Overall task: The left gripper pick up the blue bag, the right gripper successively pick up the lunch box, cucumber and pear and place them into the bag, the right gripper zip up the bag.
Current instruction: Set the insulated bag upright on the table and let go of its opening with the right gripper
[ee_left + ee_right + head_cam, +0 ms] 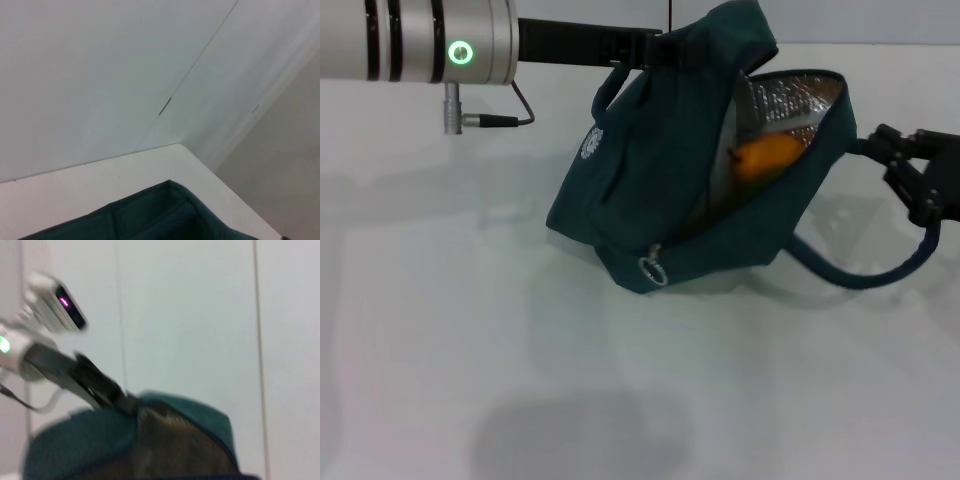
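Next, I set upright the blue bag that hangs tilted with my right gripper at the bag's handle loop [860, 278], then free that gripper for the bag's zipper ring [653, 271].
The blue bag [660, 180] hangs tilted over the white table, its mouth open to the right and its silver lining [790, 95] showing. The orange-coloured fruit [768, 155] lies inside the opening. My left gripper [645, 45] is shut on the bag's top handle and holds it up; it also shows in the right wrist view [107, 390], gripping the bag [90, 445]. My right gripper [905, 165] is at the right, beside the bag's mouth, with the handle loop [865, 278] running through its fingers. The zipper ring pull [653, 270] hangs at the bag's low front corner. The lunch box and cucumber are hidden.
The white table [520, 350] spreads in front of and left of the bag. The left wrist view shows the bag's fabric [150, 215], the table's far corner [175, 150] and a pale wall behind it.
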Controlling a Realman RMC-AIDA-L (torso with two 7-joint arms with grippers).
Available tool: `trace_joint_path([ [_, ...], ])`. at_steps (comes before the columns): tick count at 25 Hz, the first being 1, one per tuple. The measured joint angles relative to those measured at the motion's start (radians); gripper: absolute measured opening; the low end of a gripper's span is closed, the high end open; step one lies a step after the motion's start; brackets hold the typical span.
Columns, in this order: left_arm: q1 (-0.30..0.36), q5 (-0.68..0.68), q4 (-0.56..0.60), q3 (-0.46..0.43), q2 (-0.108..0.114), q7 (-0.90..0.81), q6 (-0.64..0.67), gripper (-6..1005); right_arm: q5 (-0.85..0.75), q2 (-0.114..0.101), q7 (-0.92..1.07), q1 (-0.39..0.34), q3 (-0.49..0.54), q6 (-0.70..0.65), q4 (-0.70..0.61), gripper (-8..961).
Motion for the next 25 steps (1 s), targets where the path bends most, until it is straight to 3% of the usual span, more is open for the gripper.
trace_joint_path([
  [1,0.004,-0.002,0.000,0.000,0.000,0.000,0.003,61,0.000,-0.001,0.006,-0.010,0.000,-0.022,-0.013,225],
  [6,0.021,-0.006,0.000,0.000,0.007,-0.023,0.054,61,0.000,-0.025,0.087,-0.040,0.019,-0.161,-0.054,46],
  [13,0.074,-0.045,0.000,0.000,0.012,-0.048,0.165,61,-0.001,-0.077,0.203,-0.034,0.110,-0.376,-0.051,23],
  [18,0.149,-0.089,-0.002,-0.001,0.013,-0.047,0.205,62,-0.002,-0.120,0.273,-0.004,0.133,-0.376,-0.036,20],
  [22,0.190,-0.146,-0.026,-0.002,0.011,-0.023,0.206,62,-0.007,-0.127,0.286,0.017,0.151,-0.317,-0.018,19],
  [25,0.194,-0.190,-0.139,-0.035,0.011,0.066,0.203,62,-0.027,-0.121,0.298,0.035,0.146,-0.249,-0.015,17],
])
